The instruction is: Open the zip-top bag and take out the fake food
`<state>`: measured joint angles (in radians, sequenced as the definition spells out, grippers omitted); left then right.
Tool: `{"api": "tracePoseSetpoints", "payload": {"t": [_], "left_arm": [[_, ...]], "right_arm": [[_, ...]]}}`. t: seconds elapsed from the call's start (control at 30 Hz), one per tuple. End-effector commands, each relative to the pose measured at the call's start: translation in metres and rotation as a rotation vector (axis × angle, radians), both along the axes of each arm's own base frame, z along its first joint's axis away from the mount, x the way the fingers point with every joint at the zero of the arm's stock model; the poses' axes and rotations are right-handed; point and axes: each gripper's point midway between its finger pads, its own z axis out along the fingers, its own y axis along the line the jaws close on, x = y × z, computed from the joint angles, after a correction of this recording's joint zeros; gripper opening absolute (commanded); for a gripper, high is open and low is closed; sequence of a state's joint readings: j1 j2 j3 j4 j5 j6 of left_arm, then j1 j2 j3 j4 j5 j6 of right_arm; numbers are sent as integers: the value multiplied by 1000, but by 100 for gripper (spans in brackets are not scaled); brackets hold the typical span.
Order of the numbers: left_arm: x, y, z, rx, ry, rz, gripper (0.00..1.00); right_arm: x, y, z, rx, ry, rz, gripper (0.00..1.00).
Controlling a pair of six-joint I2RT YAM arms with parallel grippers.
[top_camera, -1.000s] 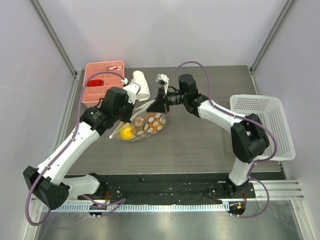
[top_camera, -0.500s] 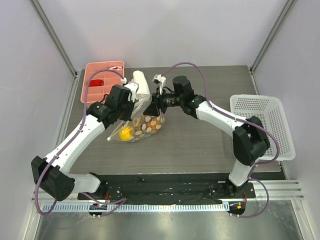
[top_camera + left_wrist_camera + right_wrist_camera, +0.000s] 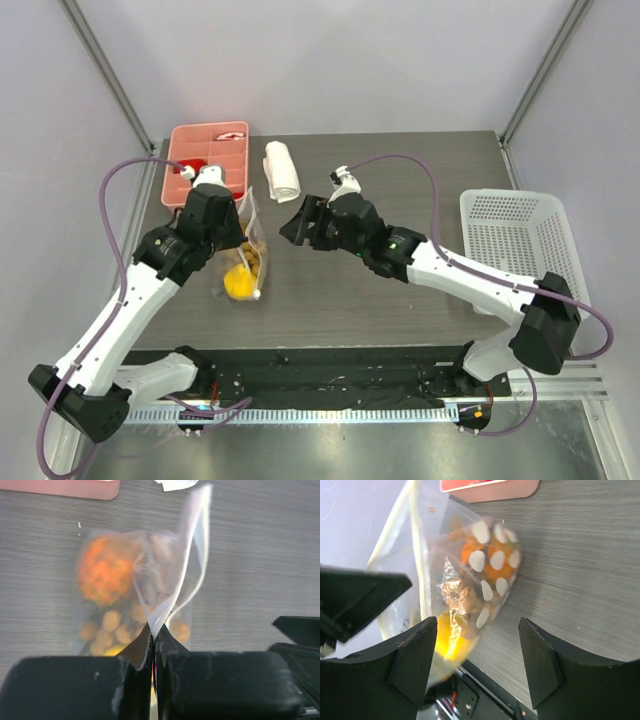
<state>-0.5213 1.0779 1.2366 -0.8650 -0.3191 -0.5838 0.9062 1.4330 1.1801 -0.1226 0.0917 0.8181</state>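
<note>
Next, my right gripper takes the loose top edge (image 3: 421,562) and spreads it before it reaches in, because the bag's opening is only a narrow slit (image 3: 192,575) by my left gripper.
The zip-top bag (image 3: 246,258) is clear plastic with white dots and hangs down to the table from my left gripper (image 3: 238,214). In the left wrist view that gripper (image 3: 154,632) is shut on the bag's (image 3: 165,580) white top edge. The fake food shows through the plastic: an orange spiky fruit (image 3: 102,572), brown balls (image 3: 107,627) and a yellow fruit (image 3: 240,283). My right gripper (image 3: 291,224) stands open just right of the bag, apart from it. In its wrist view the fingers (image 3: 415,655) frame the bag's (image 3: 470,580) lower end without touching.
A pink compartment tray (image 3: 205,160) sits at the back left, right behind the left gripper. A rolled white towel (image 3: 282,170) lies beside it. A white mesh basket (image 3: 525,250) stands at the table's right edge.
My right gripper has let go of the bag, opened and drawn back to the right. The left gripper has shut on the bag's edge and carried it left, so it now hangs upright.
</note>
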Motion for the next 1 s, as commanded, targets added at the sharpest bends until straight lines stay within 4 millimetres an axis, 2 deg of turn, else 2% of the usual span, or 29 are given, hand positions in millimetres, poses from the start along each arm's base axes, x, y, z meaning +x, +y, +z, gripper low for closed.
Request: {"api": "tracePoseSetpoints", "payload": {"t": [0.0, 0.03, 0.07, 0.13, 0.17, 0.23, 0.3, 0.4, 0.5, 0.53, 0.6, 0.63, 0.7, 0.73, 0.8, 0.9, 0.97], "left_arm": [[5, -14, 5, -139, -70, 9, 0], [10, -21, 10, -171, -109, -16, 0], [9, -24, -3, -171, -100, -37, 0], [11, -32, -5, -201, -131, -70, 0], [9, -29, -14, -187, -126, -68, 0], [10, -27, -16, -171, -144, -73, 0], [9, -25, -21, -156, -151, -79, 0], [9, -30, -24, -176, -166, -104, 0], [9, -36, -27, -201, -164, -126, 0], [9, -37, -28, -200, -160, -127, 0], [10, -37, -29, -194, -157, -126, 0], [11, -37, -28, -197, -161, -125, 0], [11, -38, -26, -205, -165, -125, 0], [11, -38, -24, -208, -168, -125, 0], [10, -37, -23, -213, -174, -119, 0], [8, -35, -24, -213, -176, -118, 0], [8, -37, -27, -209, -164, -123, 0]], "right_arm": [[24, 17, 2, 78, 28, -167, 72], [27, 24, 5, 95, 25, -159, 72], [31, 34, -9, 72, 37, -141, 72], [35, 47, -8, 67, 34, -106, 71], [29, 54, -9, 56, 31, -52, 70], [23, 68, -16, 25, 4, 25, 70], [15, 74, -32, -58, -17, 110, 71], [18, 69, -40, -108, -42, 110, 72], [15, 58, -30, -90, -80, 83, 74], [9, 54, -20, -80, -108, 91, 75], [9, 55, -14, -83, -132, 95, 77], [13, 60, -7, -91, -154, 103, 77], [16, 62, -10, -124, -140, 106, 77], [22, 64, 0, -118, -146, 82, 77], [24, 60, -8, -144, -126, 59, 77], [28, 58, -4, -128, -136, 28, 77], [31, 58, 9, -126, -148, 21, 76]]}}
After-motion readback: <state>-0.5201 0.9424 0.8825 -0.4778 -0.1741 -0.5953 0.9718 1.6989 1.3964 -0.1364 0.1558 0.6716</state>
